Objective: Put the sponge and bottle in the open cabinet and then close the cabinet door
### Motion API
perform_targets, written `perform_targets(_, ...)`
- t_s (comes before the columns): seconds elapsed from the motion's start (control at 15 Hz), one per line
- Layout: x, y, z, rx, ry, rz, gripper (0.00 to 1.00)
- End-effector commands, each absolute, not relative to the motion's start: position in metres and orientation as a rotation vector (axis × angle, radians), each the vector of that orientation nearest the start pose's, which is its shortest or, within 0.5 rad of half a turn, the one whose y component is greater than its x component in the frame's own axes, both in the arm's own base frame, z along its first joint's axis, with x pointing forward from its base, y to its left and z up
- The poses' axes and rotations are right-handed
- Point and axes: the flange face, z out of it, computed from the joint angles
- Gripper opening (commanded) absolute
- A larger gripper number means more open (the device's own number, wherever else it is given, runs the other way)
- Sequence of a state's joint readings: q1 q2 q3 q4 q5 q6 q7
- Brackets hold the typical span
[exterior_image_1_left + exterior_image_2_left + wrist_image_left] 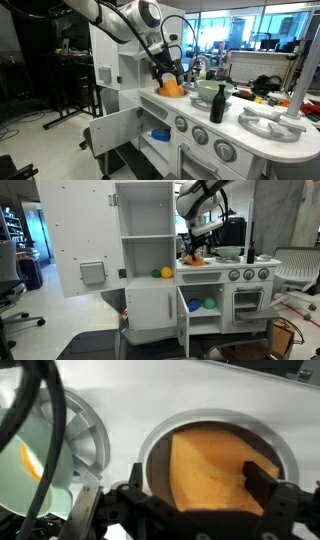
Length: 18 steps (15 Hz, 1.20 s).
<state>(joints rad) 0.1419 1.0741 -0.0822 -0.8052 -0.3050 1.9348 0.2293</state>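
Observation:
My off-centre gripper should shift until the sponge is between both fingers, as one finger sits over the sponge's edge (267, 462) and the other past the sink rim.
The yellow-orange sponge (205, 465) lies in the round sink of the white toy kitchen; it also shows in both exterior views (172, 89) (193, 261). My gripper (175, 500) hangs right over it, open, with one finger over the sponge's right edge and the other out past the sink rim (167, 72) (197, 246). The slim black bottle (218, 103) (250, 253) stands upright on the counter in front of the green bowl. The low cabinet (152, 122) (200, 292) is open, and its door (112, 135) is swung out.
A green bowl (207, 93) (228, 252) and the curved silver faucet (190, 64) stand beside the sink. Blue and green items (201, 305) lie in the low cabinet. The tall upper door (80, 240) is swung open. A stove burner (270, 122) is at the counter's end.

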Motion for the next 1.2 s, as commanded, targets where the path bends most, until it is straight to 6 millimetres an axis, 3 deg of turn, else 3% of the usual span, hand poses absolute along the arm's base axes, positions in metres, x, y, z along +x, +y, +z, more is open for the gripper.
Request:
perform_targets(0.0,0.816,0.063,0.280,-3.440,-0.027,-0.298,1.00)
perform_targets(0.27,0.821,0.070,0.296,-3.411,-0.074,-0.383,1.00)
perform_targets(0.6,0.825,0.055,0.302,-3.378,-0.090,-0.416,1.00)
perform_targets(1.13,0.826,0.031,0.268,-3.217,-0.170,-0.323,1.00)
